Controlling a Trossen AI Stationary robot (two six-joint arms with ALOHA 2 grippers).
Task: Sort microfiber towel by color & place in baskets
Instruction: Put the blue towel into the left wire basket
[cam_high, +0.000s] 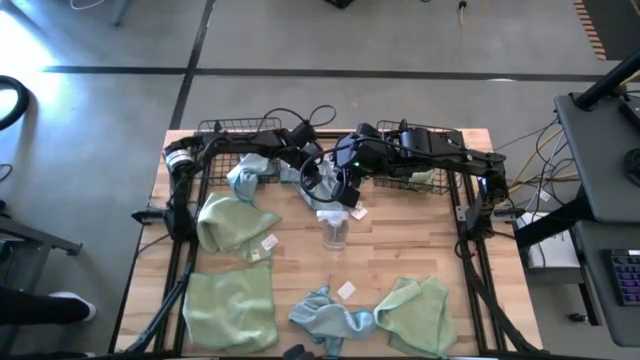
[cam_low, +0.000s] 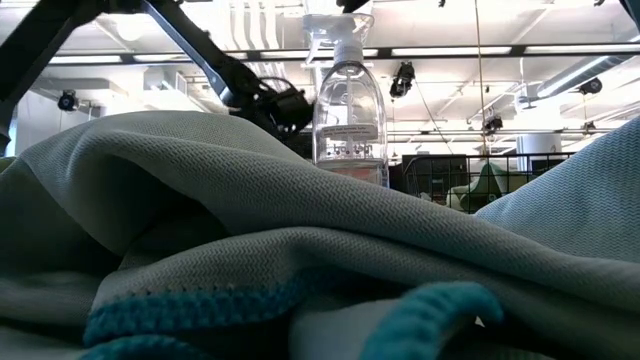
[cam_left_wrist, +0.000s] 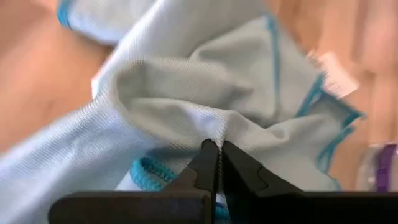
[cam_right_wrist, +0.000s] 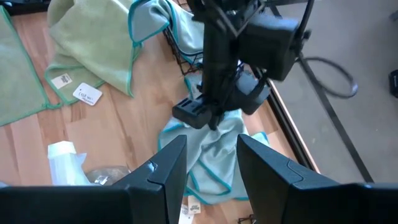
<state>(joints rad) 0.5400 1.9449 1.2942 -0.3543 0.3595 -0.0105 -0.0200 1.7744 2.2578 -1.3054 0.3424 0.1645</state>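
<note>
The fold in my left gripper (cam_left_wrist: 212, 122) is a match for the light blue towel at the basket's rim, so I should go on carrying it until it hangs over that basket (cam_high: 236, 163).
A light blue microfiber towel (cam_right_wrist: 217, 152) lies crumpled on the wooden table just in front of the baskets, and my left gripper (cam_right_wrist: 214, 121) is shut on it. My right gripper (cam_right_wrist: 211, 165) hangs open above it, touching nothing. A second light blue towel (cam_high: 245, 175) drapes over the front rim of the left basket (cam_high: 235, 135). The right basket (cam_high: 430, 150) holds a pale green towel (cam_high: 425, 178). Pale green towels (cam_high: 235, 220) (cam_high: 230, 305) (cam_high: 415, 310) and two more light blue towels (cam_high: 325, 315) lie on the table. My left gripper pinches a raised fold (cam_left_wrist: 217, 134) of the light blue towel between its two fingertips (cam_left_wrist: 208, 165). The fingers slant down from the table's left and far side. The cloth rises in a peak to the fingers, while its lower edge (cam_right_wrist: 208, 186) lies on the table.
A clear spray bottle (cam_high: 335, 235) stands just in front of the held towel, near the table's middle. Loose white tags (cam_high: 268, 243) (cam_high: 346, 290) lie on the wood. Black cables (cam_high: 320, 180) loop by the left arm. Towels fill the low view's foreground.
</note>
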